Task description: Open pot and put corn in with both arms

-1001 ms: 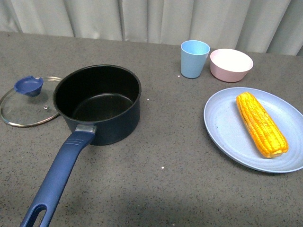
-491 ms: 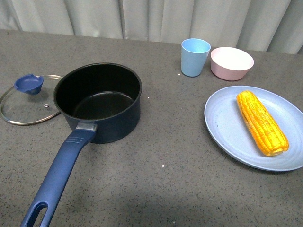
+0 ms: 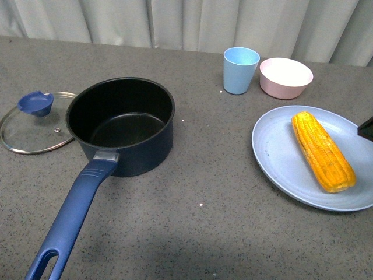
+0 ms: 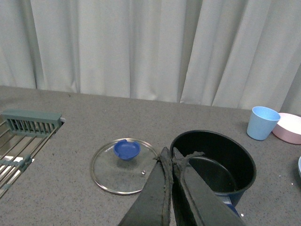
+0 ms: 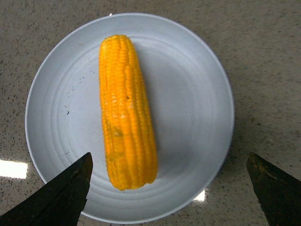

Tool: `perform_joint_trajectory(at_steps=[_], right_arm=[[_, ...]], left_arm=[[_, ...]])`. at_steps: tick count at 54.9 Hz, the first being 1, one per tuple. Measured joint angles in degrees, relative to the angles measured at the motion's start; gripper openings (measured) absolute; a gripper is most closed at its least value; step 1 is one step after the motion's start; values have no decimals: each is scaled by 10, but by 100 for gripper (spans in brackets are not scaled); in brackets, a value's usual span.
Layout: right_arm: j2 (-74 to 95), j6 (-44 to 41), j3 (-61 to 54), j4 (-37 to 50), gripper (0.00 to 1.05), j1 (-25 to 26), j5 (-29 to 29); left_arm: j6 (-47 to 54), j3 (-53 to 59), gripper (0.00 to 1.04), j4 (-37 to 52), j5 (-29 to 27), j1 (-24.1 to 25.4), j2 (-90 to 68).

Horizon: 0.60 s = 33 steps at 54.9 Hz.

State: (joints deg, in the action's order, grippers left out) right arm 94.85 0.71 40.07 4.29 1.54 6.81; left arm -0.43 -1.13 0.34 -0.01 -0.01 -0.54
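Note:
The pot has a wide mouth and deep inner wall (image 4: 215, 157), and the robot can expect the corn (image 5: 126, 113) to fit whole inside, lying down, when it lowers the corn in.
The dark navy pot (image 3: 120, 125) stands open and empty at the left, its long blue handle (image 3: 70, 219) pointing toward me. Its glass lid (image 3: 32, 125) with a blue knob lies flat on the table left of it. The corn (image 3: 322, 150) lies on a light blue plate (image 3: 274, 154) at the right. My right gripper (image 5: 171, 181) is open and hangs above the plate; the corn (image 5: 126, 110) lies toward one finger. Only a black corner of it (image 3: 367, 128) shows in the front view. My left gripper (image 4: 169, 157) is shut and empty, above the table before the pot (image 4: 214, 162) and lid (image 4: 123, 165).
A light blue cup (image 3: 240, 71) and a small pink bowl (image 3: 285, 77) stand at the back right, behind the plate. A grey-green drying rack (image 4: 23, 136) sits at the table's left side. Pale curtains hang behind the table.
A black corner of my right gripper has come into the front view at the right edge, above the plate. Pot, lid and corn have not moved.

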Motion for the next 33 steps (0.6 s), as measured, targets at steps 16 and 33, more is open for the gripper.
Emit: perform_joint_trajectory(at_steps=[16,33], right_arm=[[129,-9,93,-49,96,-31,-14],[203,-7,160,-75,96,-42,-18]], left_arm=[[0,0,13,-2,0,0,2],[0,0,62,-2,0,0,2]])
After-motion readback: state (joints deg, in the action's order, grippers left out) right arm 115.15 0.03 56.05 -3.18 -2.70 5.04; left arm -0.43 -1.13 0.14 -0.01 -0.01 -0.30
